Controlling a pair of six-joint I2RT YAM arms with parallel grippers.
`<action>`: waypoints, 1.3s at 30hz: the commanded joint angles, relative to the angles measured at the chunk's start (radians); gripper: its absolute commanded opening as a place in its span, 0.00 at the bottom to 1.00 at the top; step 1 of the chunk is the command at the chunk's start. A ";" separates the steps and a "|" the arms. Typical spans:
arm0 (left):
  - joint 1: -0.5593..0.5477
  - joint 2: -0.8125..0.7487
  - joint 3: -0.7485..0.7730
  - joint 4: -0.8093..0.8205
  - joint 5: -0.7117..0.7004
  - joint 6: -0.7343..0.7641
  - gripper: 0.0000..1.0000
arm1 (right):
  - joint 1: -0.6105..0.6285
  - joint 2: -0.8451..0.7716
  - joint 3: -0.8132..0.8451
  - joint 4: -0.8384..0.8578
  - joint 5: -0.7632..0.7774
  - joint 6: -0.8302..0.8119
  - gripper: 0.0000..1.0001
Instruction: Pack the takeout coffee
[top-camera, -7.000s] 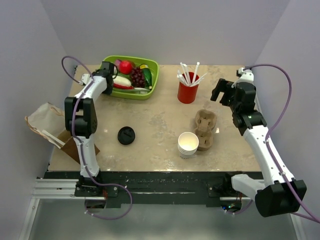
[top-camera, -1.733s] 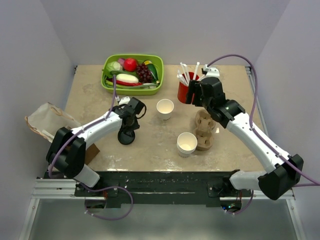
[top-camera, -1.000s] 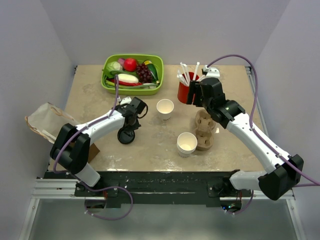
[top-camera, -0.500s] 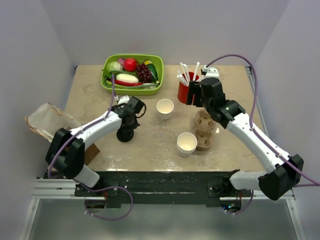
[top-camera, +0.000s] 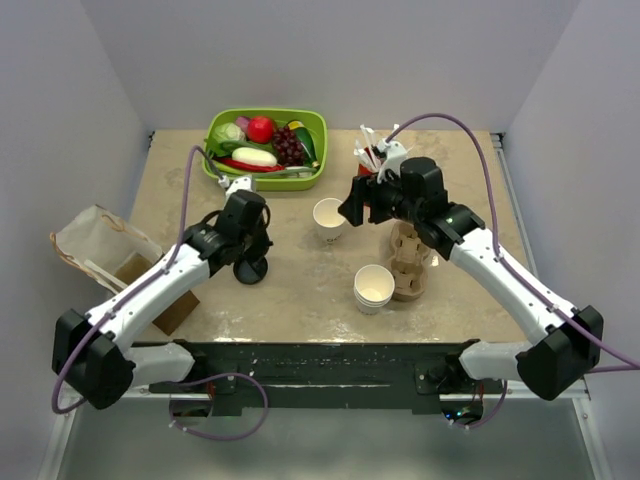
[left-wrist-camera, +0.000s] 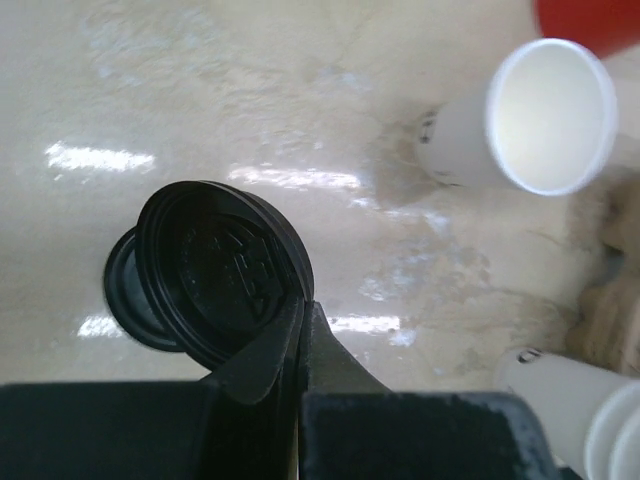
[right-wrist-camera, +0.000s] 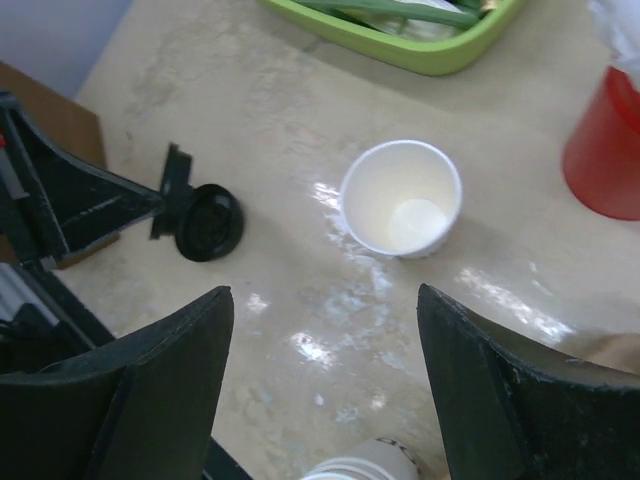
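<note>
The black lid is in my left gripper with its hollow bottom side (left-wrist-camera: 220, 272) up, so I should first hand it to my right gripper (top-camera: 360, 208) and turn it over.
A single lidless white paper cup (top-camera: 328, 216) (right-wrist-camera: 400, 200) (left-wrist-camera: 540, 125) stands upright mid-table; no lidded takeout coffee is in view. My left gripper (top-camera: 248, 252) (left-wrist-camera: 302, 300) is shut on the rim of a black lid (left-wrist-camera: 225, 270) (right-wrist-camera: 178, 190), held on edge just above a second black disc (right-wrist-camera: 208, 222) lying on the table. My right gripper (top-camera: 352, 207) (right-wrist-camera: 323, 292) hangs open just right of the cup, nothing between its fingers. The brown cardboard carrier (top-camera: 410, 255) lies to the right with its pockets bare.
A stack of lidless white cups (top-camera: 375, 288) stands beside the carrier. A red cup of stirrers (top-camera: 378, 185) sits behind my right wrist. A green tray of toy food (top-camera: 265, 145) is at the back. A paper bag (top-camera: 95, 240) stands on the table at the left edge.
My left gripper has shut on the black lid and tipped it up off the table. My right gripper has swung left toward the lone cup.
</note>
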 joint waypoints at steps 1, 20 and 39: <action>-0.004 -0.120 -0.054 0.254 0.253 0.280 0.00 | 0.004 0.039 0.074 0.048 -0.158 0.090 0.77; -0.004 -0.126 -0.018 0.517 1.283 1.220 0.00 | 0.003 -0.275 0.068 -0.407 -0.606 -1.430 0.89; -0.001 0.214 0.482 -0.357 1.499 1.969 0.00 | 0.003 -0.182 0.128 -0.526 -0.612 -1.666 0.87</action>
